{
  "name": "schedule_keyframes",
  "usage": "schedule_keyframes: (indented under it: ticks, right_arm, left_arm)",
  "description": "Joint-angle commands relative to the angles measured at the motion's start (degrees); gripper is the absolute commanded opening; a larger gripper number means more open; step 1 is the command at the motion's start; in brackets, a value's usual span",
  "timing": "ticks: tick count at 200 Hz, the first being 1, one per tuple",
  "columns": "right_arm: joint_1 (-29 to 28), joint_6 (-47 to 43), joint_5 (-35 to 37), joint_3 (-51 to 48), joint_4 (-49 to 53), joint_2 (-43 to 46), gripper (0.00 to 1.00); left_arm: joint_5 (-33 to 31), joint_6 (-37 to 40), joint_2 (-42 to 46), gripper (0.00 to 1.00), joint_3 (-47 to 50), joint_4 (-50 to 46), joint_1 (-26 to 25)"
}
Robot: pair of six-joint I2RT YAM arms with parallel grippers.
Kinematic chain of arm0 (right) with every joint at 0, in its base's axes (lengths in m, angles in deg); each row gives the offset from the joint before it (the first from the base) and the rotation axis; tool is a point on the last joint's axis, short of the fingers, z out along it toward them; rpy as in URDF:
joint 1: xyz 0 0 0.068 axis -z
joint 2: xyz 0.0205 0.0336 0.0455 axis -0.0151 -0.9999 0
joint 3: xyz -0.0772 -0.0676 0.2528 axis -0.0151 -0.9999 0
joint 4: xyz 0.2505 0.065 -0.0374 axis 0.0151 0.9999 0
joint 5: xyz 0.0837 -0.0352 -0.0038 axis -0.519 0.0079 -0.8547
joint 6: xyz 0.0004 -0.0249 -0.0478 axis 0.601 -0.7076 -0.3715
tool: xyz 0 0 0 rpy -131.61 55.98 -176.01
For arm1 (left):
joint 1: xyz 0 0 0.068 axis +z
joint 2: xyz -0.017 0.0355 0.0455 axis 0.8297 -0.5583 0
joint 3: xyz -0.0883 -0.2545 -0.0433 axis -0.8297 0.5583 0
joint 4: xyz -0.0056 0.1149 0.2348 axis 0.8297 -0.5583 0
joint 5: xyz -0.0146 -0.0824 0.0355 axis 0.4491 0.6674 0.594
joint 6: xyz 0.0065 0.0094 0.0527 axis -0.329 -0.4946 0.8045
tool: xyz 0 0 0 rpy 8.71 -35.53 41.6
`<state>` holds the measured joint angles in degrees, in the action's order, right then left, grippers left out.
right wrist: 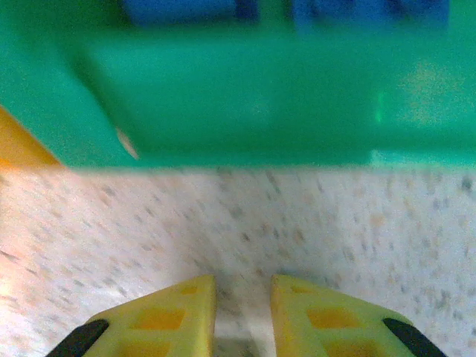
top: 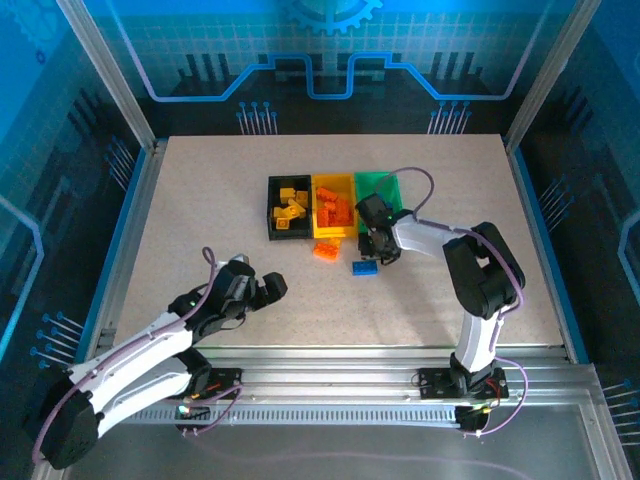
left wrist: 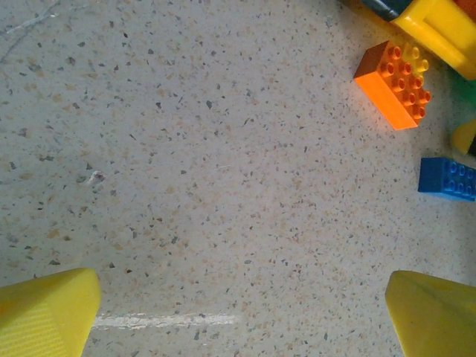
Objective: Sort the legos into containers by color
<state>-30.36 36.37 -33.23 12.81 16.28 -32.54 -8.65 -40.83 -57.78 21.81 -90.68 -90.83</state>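
Observation:
Next, I pull my right gripper back, open it wide and straddle the blue lego (top: 365, 268), because it is almost closed by the green container (top: 378, 184), past the loose blue lego.
Three joined containers stand mid-table: black (top: 289, 208) with yellow legos, yellow (top: 333, 205) with orange legos, green (top: 380, 190). An orange lego (top: 326, 250) and a blue lego (top: 365, 267) lie loose on the table in front of them. My right gripper (top: 378, 245) hovers low just in front of the green container (right wrist: 245, 97), whose blue legos (right wrist: 178, 9) show at the top. Its fingers (right wrist: 178, 316) stand close together with bare table in the narrow gap. My left gripper (top: 272, 290) is wide open over bare table, with the orange lego (left wrist: 394, 74) and blue lego (left wrist: 448, 178) ahead to its right.
A corner of the yellow container (left wrist: 439, 26) shows at the top right of the left wrist view. A white scuff (left wrist: 167, 320) marks the speckled tabletop (left wrist: 223, 149). Metal rails (top: 150, 190) frame the table (top: 200, 200) on the left, right and front.

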Motion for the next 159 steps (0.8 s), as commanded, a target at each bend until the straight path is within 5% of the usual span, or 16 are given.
schedule_keyframes:
  ticks: [1,56,72,88,104,159]
  right_arm:
    - [-2.23,1.97,-0.63,-4.60,3.71,3.96,0.26]
    - [-9.36,6.61,-0.50,-8.97,10.03,15.77,0.29]
    - [-9.81,5.36,-0.69,-8.23,10.67,17.34,0.40]
    - [-10.04,2.86,-2.70,-6.76,11.87,16.30,0.61]
    - [-10.36,3.71,-3.40,-5.72,13.85,14.75,0.67]
    - [-14.91,31.23,-6.85,-10.21,13.14,19.74,0.71]
  left_arm:
    - [0.30,0.22,0.95,0.99,-0.25,-0.41,0.07]
    - [0.64,0.07,1.11,0.99,0.25,-0.13,0.08]
    - [0.71,0.03,1.35,0.99,0.58,-0.21,0.15]
    - [0.56,0.06,1.57,0.99,0.58,-0.48,0.15]
    - [0.73,0.03,1.68,0.99,0.39,-0.63,0.30]
    - [0.69,0.08,2.14,0.99,0.83,0.17,0.38]
